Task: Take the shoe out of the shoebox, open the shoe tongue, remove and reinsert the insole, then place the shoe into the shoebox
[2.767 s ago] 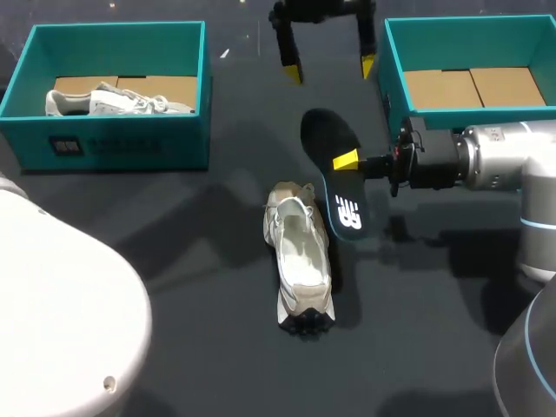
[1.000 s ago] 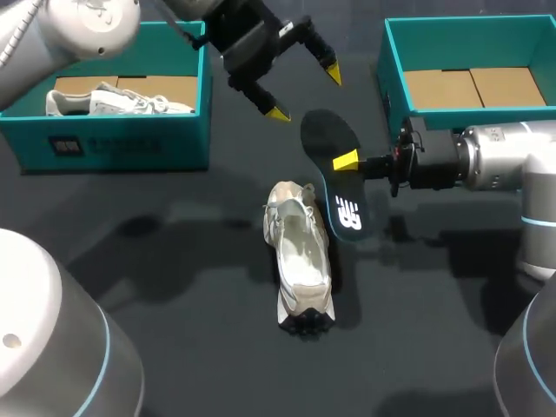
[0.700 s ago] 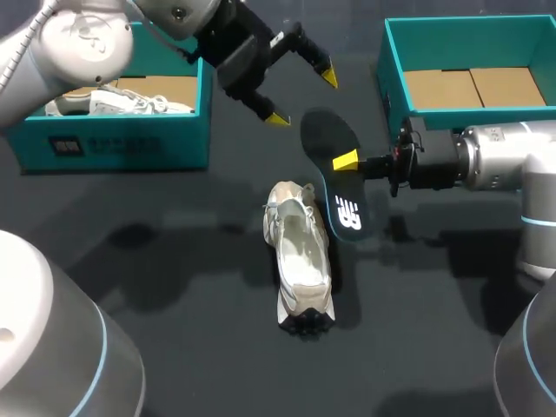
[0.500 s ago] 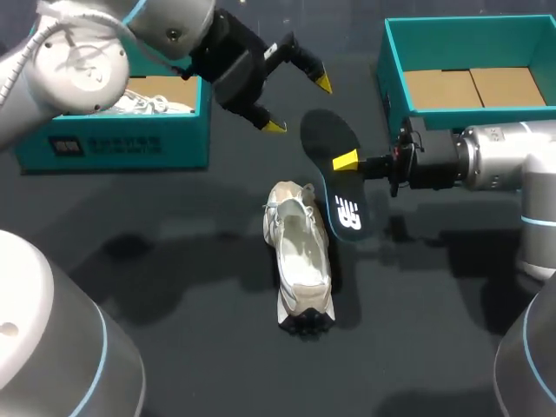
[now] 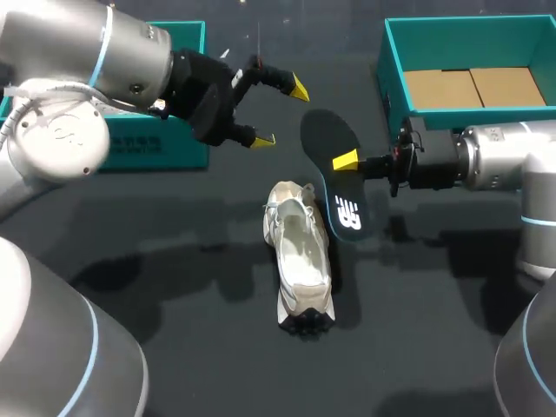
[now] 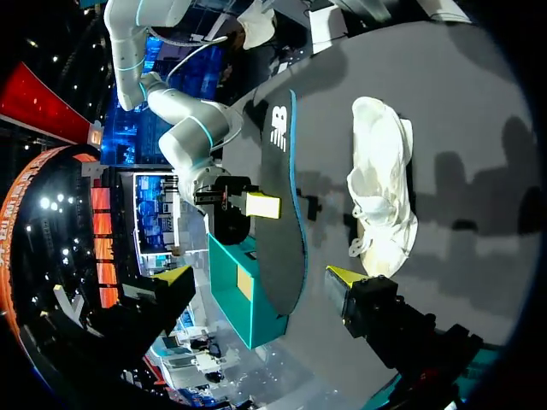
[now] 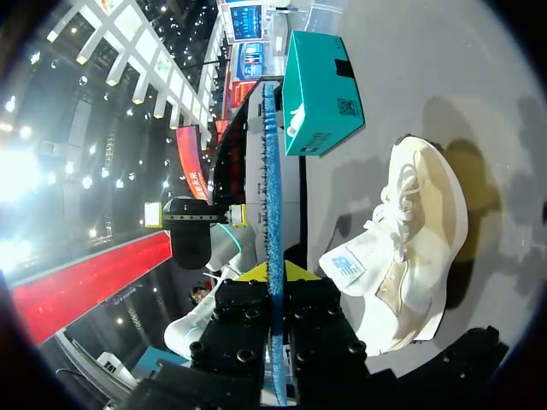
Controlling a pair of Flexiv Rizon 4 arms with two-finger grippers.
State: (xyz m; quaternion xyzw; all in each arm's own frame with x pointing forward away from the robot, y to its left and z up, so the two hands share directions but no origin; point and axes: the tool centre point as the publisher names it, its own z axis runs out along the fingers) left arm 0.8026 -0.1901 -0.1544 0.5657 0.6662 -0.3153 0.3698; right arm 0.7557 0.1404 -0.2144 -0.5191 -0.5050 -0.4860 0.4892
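My gripper will push the black insole (image 5: 326,145) into the shoe, and the insole will stay straight because both ends (image 5: 350,228) stick out with hardly any droop.
A white shoe (image 5: 300,252) lies on the dark table, heel toward the near edge, with its tongue pulled open. My right gripper (image 5: 347,161) is shut on a black insole (image 5: 334,187) with a blue rim, held flat, broad face up, just right of the shoe. In the right wrist view the insole (image 7: 272,171) runs edge-on between the fingers of that gripper (image 7: 273,275), with the shoe (image 7: 410,248) beside it. My left gripper (image 5: 281,113) hangs open behind the shoe, level with the insole's far end. The left wrist view has the left gripper (image 6: 256,282) open, with the insole (image 6: 282,213) and shoe (image 6: 385,196) ahead.
A teal shoebox (image 5: 469,30) with a cardboard floor stands at the back right, close behind my right arm. A second teal shoebox (image 5: 165,143) at the back left is mostly hidden by my left arm.
My left arm has swung down and leftward, now covering the left shoebox; its open gripper has dropped slightly nearer the shoe. The right arm, insole and shoe have not moved.
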